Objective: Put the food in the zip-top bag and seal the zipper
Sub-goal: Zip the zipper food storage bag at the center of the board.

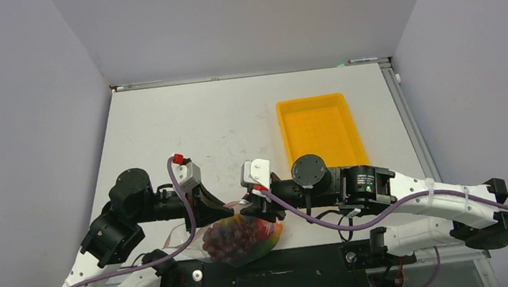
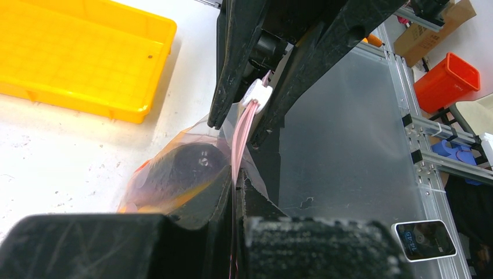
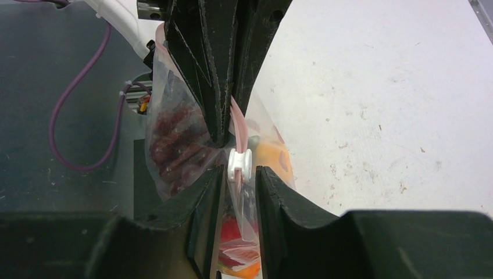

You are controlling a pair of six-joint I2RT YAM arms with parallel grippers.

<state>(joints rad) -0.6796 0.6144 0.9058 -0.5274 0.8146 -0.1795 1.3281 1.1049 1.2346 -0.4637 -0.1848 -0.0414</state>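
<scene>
I should open my left gripper and take the slider while my right gripper steadies the zipper, because my left gripper pinches the pink zipper short of the white slider.
The zip-top bag lies at the table's near edge between both grippers, with the food inside. A dark red grape bunch and yellow, red and green pieces show through it. In the left wrist view a smooth dark piece shows through the plastic. My left gripper is shut on the pink zipper at the bag's mouth. My right gripper faces it closely, its fingers open on either side of the zipper's white slider. In the top view the left gripper and right gripper nearly meet above the bag.
An empty yellow tray stands at the back right of the white table. A black mat runs along the near edge between the arm bases. Purple cables loop beside both arms.
</scene>
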